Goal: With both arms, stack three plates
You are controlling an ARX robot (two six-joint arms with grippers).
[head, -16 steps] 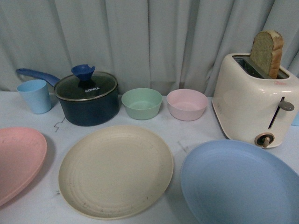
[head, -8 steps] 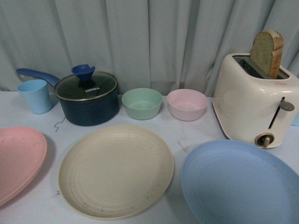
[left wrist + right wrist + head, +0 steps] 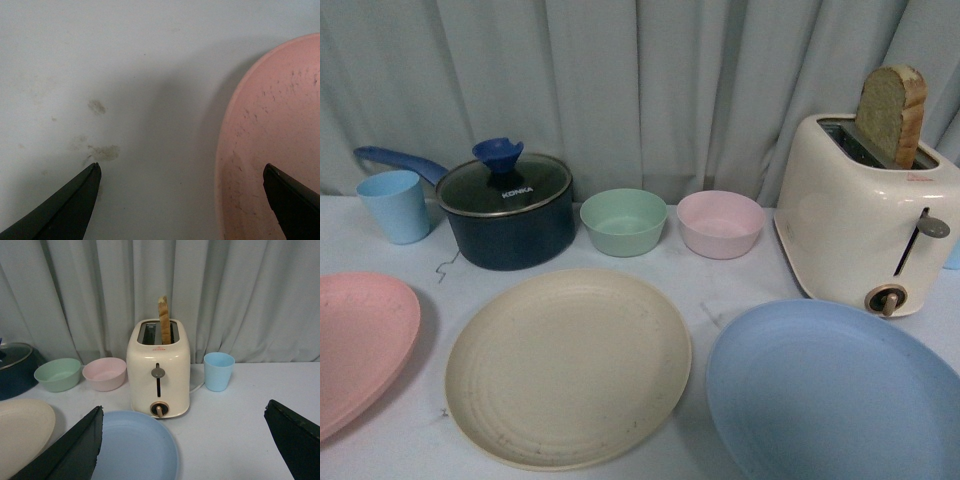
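Note:
The pink plate's rim point(image 3: 418, 322) has as broad a curve as the cream plate's rim, so the pink plate will cover nearly all of the cream plate when I stack them.
Three plates lie side by side on the white table. The cream plate point(image 3: 568, 366) is in the middle, the pink plate point(image 3: 355, 345) at the left edge, the light blue plate point(image 3: 835, 395) at the right. No arm shows in the front view. My left gripper point(image 3: 182, 172) is open just above the table, one finger over bare table, the other over the pink plate point(image 3: 272, 145), its rim between them. My right gripper point(image 3: 184, 422) is open and empty, hanging above the table; the blue plate point(image 3: 135, 447) and cream plate point(image 3: 20, 435) lie below it.
A dark blue pot point(image 3: 506, 210) with glass lid, a light blue cup point(image 3: 395, 205), a mint bowl point(image 3: 623, 221) and a pink bowl point(image 3: 720, 223) stand at the back. A cream toaster point(image 3: 868, 218) with bread stands back right. Another blue cup point(image 3: 219, 371) stands beside the toaster.

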